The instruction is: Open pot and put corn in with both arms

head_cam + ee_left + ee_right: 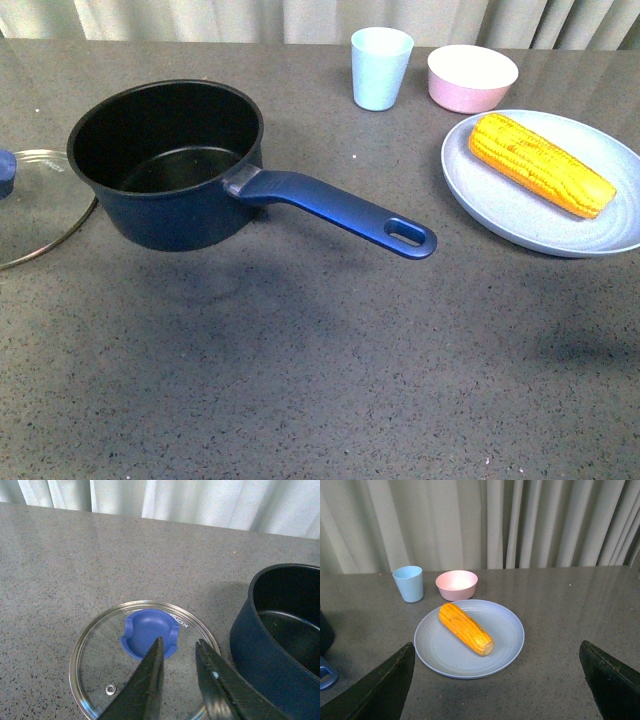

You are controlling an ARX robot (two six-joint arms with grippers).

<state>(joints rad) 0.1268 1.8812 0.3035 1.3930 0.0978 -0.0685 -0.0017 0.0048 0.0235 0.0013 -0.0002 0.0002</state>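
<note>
The corn (541, 165) will lie completely inside the pot when I lower it in, because the navy pot's opening (168, 138) looks wider than the corn is long.
The navy pot (170, 165) stands open and empty on the grey table, its long handle (340, 210) pointing right; it also shows in the left wrist view (280, 640). Its glass lid (30, 205) with a blue knob lies flat on the table left of the pot. My left gripper (179, 647) hangs open short of the lid (100, 645) and its blue knob (147, 632), holding nothing. The corn (540, 163) lies on a pale blue plate (500, 200) at the right. My right gripper (495, 680) is wide open and empty, short of the plate (440, 650) with the corn (465, 627).
A pale blue cup (381, 67) and a pink bowl (472, 77) stand at the back, behind the plate; both also show in the right wrist view, the cup (408, 583) and the bowl (456, 585). A curtain hangs behind the table's far edge.
</note>
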